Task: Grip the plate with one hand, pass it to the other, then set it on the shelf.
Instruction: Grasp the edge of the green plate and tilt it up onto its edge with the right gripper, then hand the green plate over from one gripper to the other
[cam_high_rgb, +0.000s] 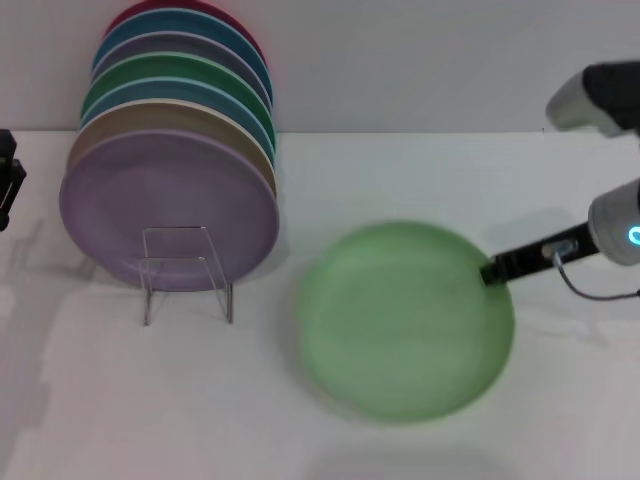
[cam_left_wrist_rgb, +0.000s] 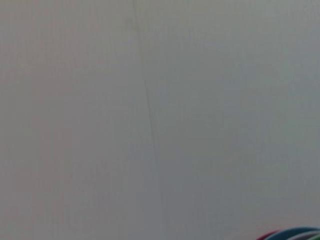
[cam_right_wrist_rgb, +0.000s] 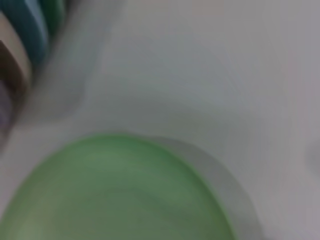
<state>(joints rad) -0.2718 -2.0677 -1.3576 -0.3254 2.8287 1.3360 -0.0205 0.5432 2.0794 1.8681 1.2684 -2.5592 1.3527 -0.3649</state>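
Observation:
The mint-green plate (cam_high_rgb: 405, 320) is almost flat in my right gripper, so next I lift the plate and tilt it upright before my left gripper grabs the rim (cam_high_rgb: 313, 268) that faces the shelf.
The pale mint-green plate (cam_high_rgb: 405, 320) is right of centre in the head view, its outline blurred. My right gripper (cam_high_rgb: 490, 270), slim and black on a silver-grey arm, is closed on the plate's right rim. The plate also fills the lower part of the right wrist view (cam_right_wrist_rgb: 115, 195). The wire shelf (cam_high_rgb: 187, 272) stands at the left, its see-through front loop before a row of upright plates. My left gripper (cam_high_rgb: 8, 180) shows only as a black part at the far left edge, apart from the plate.
The rack holds several upright plates, a lilac one (cam_high_rgb: 165, 205) in front, then tan, blue and emerald ones. Their rims show in the left wrist view (cam_left_wrist_rgb: 292, 234) and right wrist view (cam_right_wrist_rgb: 20, 45). A white wall stands behind the table.

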